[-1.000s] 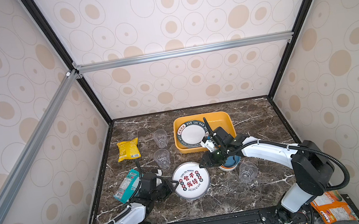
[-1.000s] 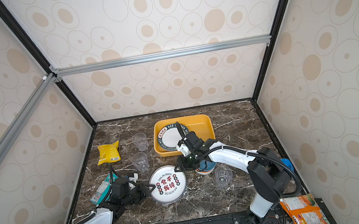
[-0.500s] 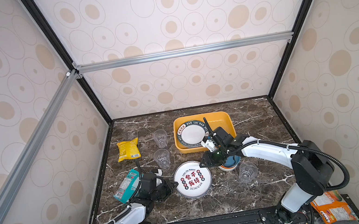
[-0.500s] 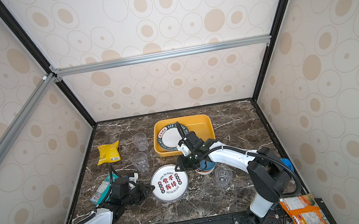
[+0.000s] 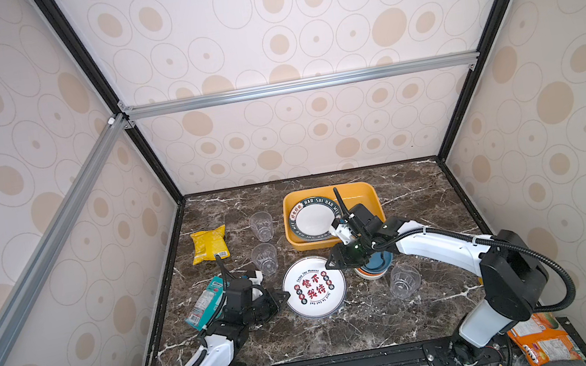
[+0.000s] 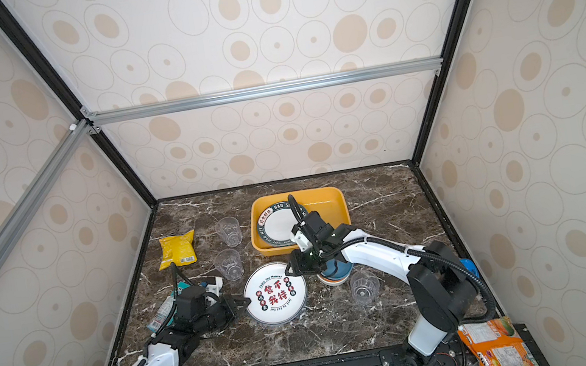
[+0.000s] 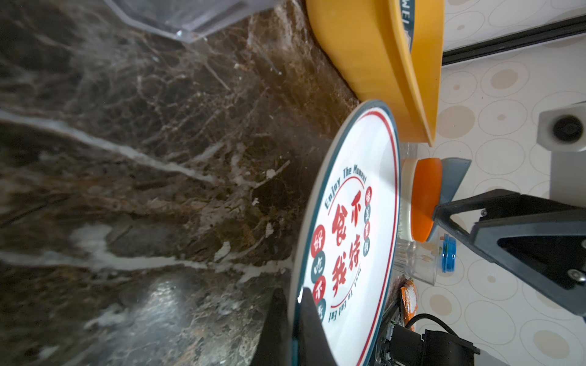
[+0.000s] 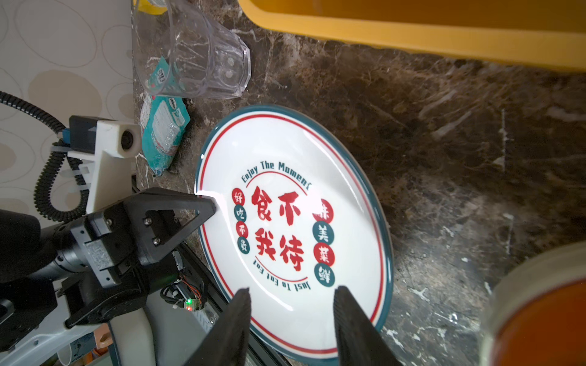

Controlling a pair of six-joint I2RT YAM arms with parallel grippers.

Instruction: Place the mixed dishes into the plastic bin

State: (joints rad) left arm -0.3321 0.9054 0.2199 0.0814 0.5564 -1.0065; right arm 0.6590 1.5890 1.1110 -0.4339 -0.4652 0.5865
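Next, my right gripper grasps the opposite rim and places the plate, since my left gripper holds the white plate's rim farthest from the bin's empty side.
A white plate with red characters is held just above the marble between both arms. My left gripper is shut on its left rim, one finger above and one below. My right gripper hovers open over the plate's opposite edge, holding nothing. Beside it stands a stack of bowls. The yellow-orange plastic bin behind holds a dark-rimmed plate. Clear cups stand around.
A yellow snack bag lies at the left, and a teal packet sits beside my left arm. An orange printed packet rests off the table at the front right. Patterned walls enclose the marble top.
My left gripper has closed on the plate's rim, and the plate has slid slightly right and back. The right gripper has stayed over the plate, opening a little.
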